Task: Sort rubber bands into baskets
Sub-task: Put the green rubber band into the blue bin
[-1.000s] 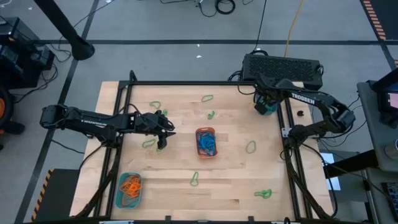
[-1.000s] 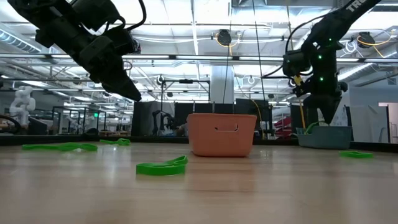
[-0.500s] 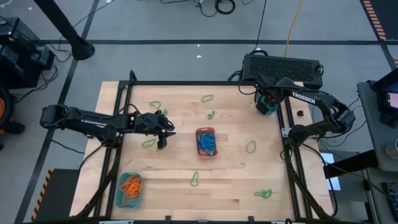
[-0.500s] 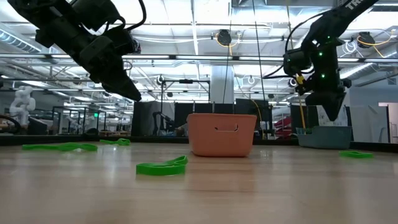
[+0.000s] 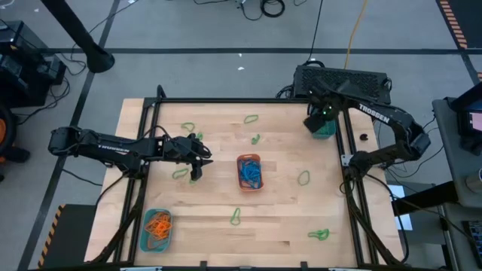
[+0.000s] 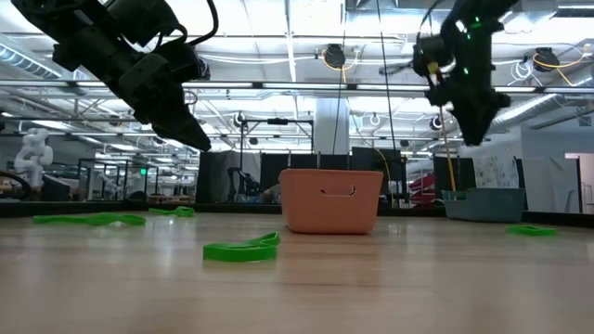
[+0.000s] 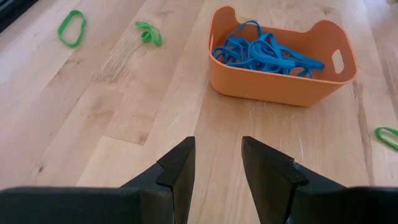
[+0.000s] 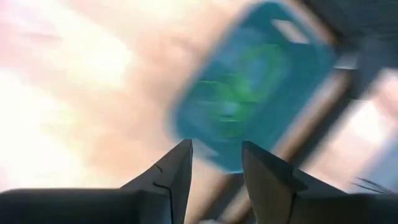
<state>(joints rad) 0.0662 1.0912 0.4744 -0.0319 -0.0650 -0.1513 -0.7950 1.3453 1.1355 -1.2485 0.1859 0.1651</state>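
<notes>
The near-corner green rubber band (image 5: 319, 234) lies free on open wood and my right gripper is empty, so I should go on moving toward that rubber band until the gripper's fingers are on both sides of it.
My right gripper (image 5: 315, 123) hangs open and empty above a teal basket (image 5: 324, 129) at the table's far right corner; green rubber bands (image 8: 245, 78) lie in that basket (image 8: 249, 81). My left gripper (image 5: 203, 156) waits open above the table, left of the orange basket (image 5: 249, 172), which holds blue bands (image 7: 267, 53). A second teal basket (image 5: 157, 229) at the near left holds orange bands. Loose green bands (image 5: 304, 178) lie flat on the wood.
More green bands lie at the far side (image 5: 251, 119), the near side (image 5: 236, 218) and the near right (image 5: 318, 235). A black frame rail (image 5: 348, 162) runs along the table's right edge, and a black box (image 5: 343, 81) stands behind the far right corner.
My right gripper has risen from inside the teal basket to well above it and has tipped to point more steeply down. The basket has stayed in place.
</notes>
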